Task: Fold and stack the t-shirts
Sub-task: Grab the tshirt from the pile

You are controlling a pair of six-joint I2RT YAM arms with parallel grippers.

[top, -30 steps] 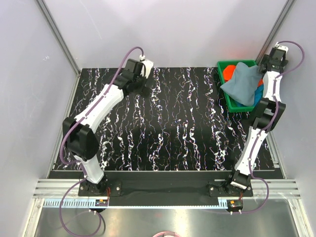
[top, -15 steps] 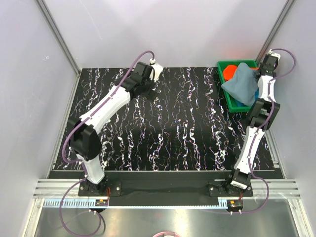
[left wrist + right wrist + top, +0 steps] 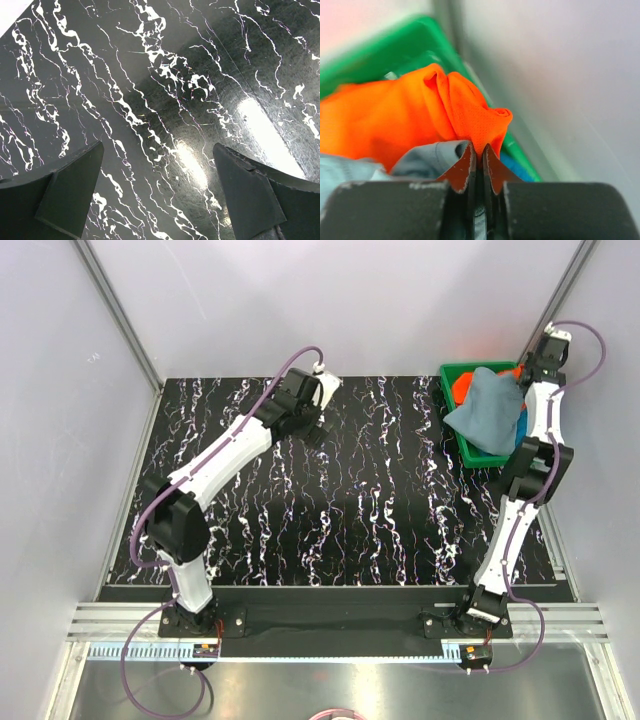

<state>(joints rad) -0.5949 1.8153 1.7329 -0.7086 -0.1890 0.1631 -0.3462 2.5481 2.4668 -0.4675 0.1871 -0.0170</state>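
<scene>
The grey-blue t-shirt (image 3: 489, 411) is lying on top of the orange t-shirt. My right gripper should bring the orange t-shirt's fold (image 3: 465, 102) to the top and take a new grip before it lifts.
A bright orange t-shirt (image 3: 395, 120) lies crumpled in the green tray (image 3: 452, 372) at the back right of the table. My right gripper (image 3: 478, 150) is shut on a raised fold of that orange cloth. A grey-blue t-shirt (image 3: 488, 412) is draped over the tray, with its edge (image 3: 432, 157) just left of my right fingers. A strip of bright blue t-shirt (image 3: 516, 167) shows beneath the orange one. My left gripper (image 3: 157, 192) hangs open over bare marbled tabletop near the back centre, with nothing between its fingers (image 3: 75, 185).
The tray's green wall (image 3: 395, 47) stands right against the grey side panel (image 3: 560, 75). Black marbled tabletop (image 3: 350, 500) stretches from the tray toward the left arm (image 3: 230, 450). Metal frame posts (image 3: 120, 320) rise at both back corners.
My right gripper has closed on the orange t-shirt's fold at the tray's back corner. The left arm has swung rightward along the back of the table, its gripper staying open.
</scene>
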